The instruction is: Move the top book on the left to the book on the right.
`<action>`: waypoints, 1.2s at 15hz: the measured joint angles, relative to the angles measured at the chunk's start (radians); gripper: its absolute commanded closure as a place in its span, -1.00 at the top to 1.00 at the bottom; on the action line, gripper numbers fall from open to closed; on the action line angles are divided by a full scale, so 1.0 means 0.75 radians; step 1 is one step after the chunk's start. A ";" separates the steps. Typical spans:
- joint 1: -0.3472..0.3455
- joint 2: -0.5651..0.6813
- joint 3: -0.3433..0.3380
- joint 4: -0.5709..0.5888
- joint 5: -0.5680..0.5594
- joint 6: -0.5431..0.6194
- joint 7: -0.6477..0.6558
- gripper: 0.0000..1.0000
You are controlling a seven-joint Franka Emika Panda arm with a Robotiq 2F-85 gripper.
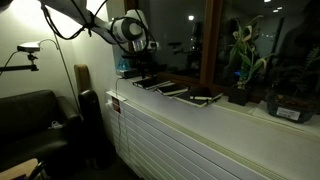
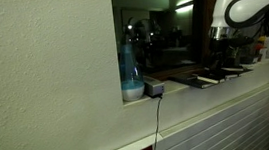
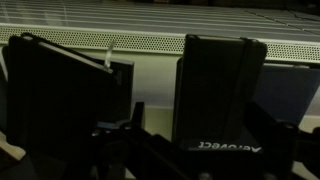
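Note:
The robot's spread fingers are lined up across the black book's narrow width, so the gripper should now go down until the fingers are on either side of the book's long edges, and then close.
Several dark, flat books lie in a row on the white window ledge. In an exterior view they run from the left book to the right book; they also show in the other exterior view. My gripper hangs just above the left end of the row. In the wrist view a black book with upside-down white lettering lies between my spread fingers, with a gap at the left finger. Another dark book lies beside it. The gripper is open and empty.
A blue bottle and a small grey box stand on the ledge beside the books. Potted plants stand at the ledge's far end. A dark sofa sits below. The window glass runs close behind the books.

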 measured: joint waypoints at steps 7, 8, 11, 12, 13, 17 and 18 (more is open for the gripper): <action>0.004 0.043 0.028 0.029 0.068 0.000 -0.043 1.00; 0.006 0.047 0.031 0.033 0.068 0.000 -0.043 1.00; 0.007 0.060 0.033 0.049 0.068 -0.002 -0.043 1.00; 0.007 0.064 0.033 0.052 0.068 -0.003 -0.043 1.00; 0.008 0.066 0.033 0.055 0.068 -0.005 -0.043 1.00; 0.009 0.080 0.033 0.064 0.068 -0.016 -0.043 1.00; 0.009 0.084 0.033 0.067 0.067 -0.020 -0.043 1.00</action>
